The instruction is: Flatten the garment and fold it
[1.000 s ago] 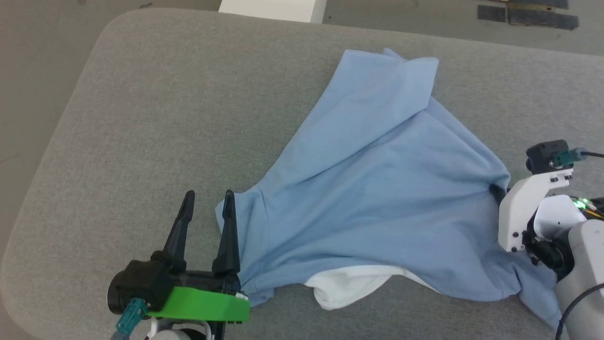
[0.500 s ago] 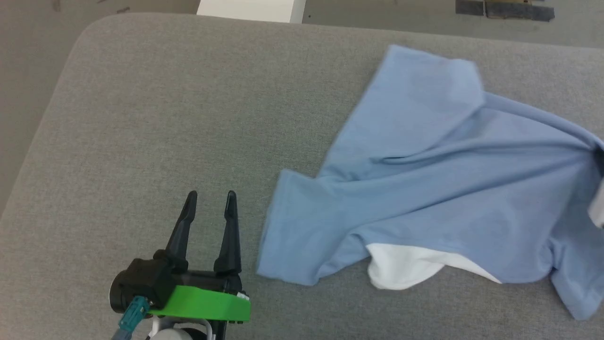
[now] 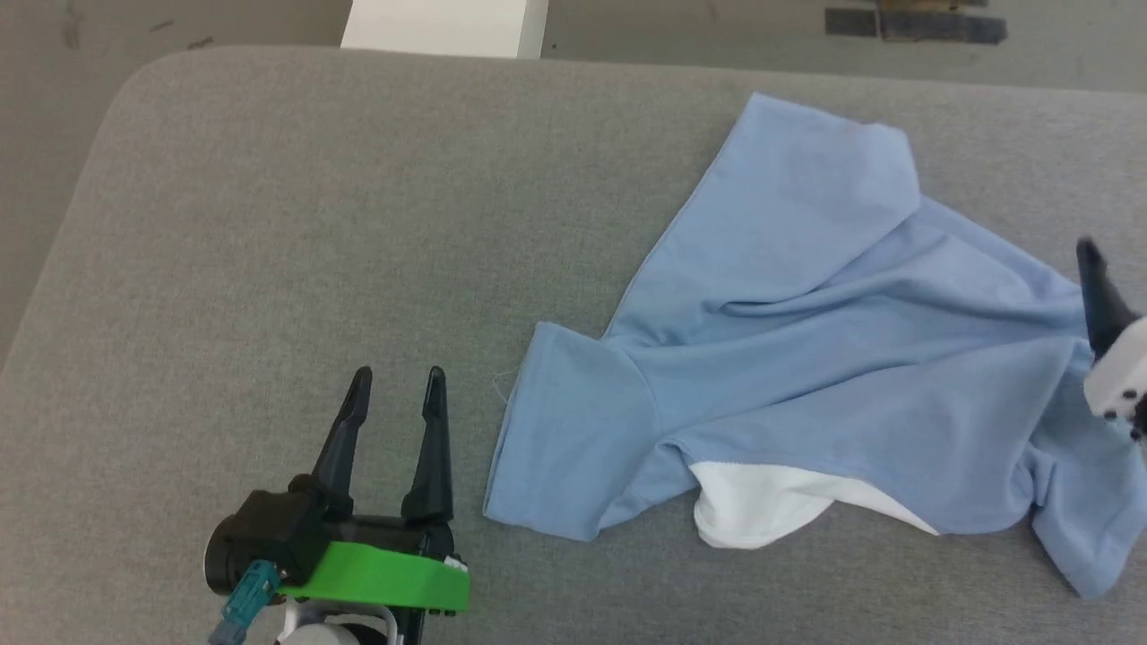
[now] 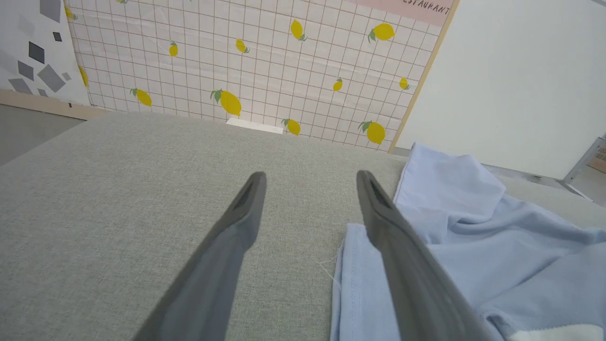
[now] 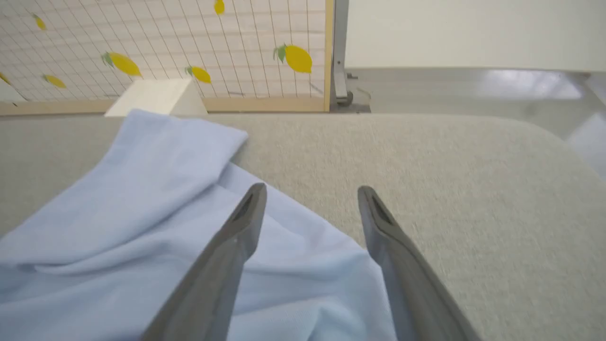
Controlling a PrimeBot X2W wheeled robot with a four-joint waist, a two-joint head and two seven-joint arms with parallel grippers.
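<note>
A white panel (image 3: pixel 761 503) shows from under the garment's near edge. I expect more white cloth to be hidden underneath when I lift the sleeve hem (image 3: pixel 517 421).
The garment (image 3: pixel 806 358), a light blue shirt, lies rumpled on the right half of the grey padded table (image 3: pixel 314 224), with a white panel (image 3: pixel 762 506) showing under its near edge. My left gripper (image 3: pixel 399 374) stands open at the lower left, just left of the sleeve hem (image 3: pixel 538 430) and apart from it. In the left wrist view the garment (image 4: pixel 473 227) lies beside the right finger of that gripper (image 4: pixel 311 175). My right gripper (image 5: pixel 312 189) is open above the garment's (image 5: pixel 142 203) right edge, holding nothing. One of its dark fingers (image 3: pixel 1100 296) shows at the head view's right edge.
A white box (image 3: pixel 444 27) stands on the floor beyond the table's far edge, with dark strips (image 3: pixel 914 22) on the floor further right. A lemon-print tiled wall (image 4: pixel 236 61) is behind. The table's left half is bare grey cloth.
The right gripper dragged the garment to the right, away from my left gripper, then opened and let go. The head camera also shifted. The left gripper stayed open in place.
</note>
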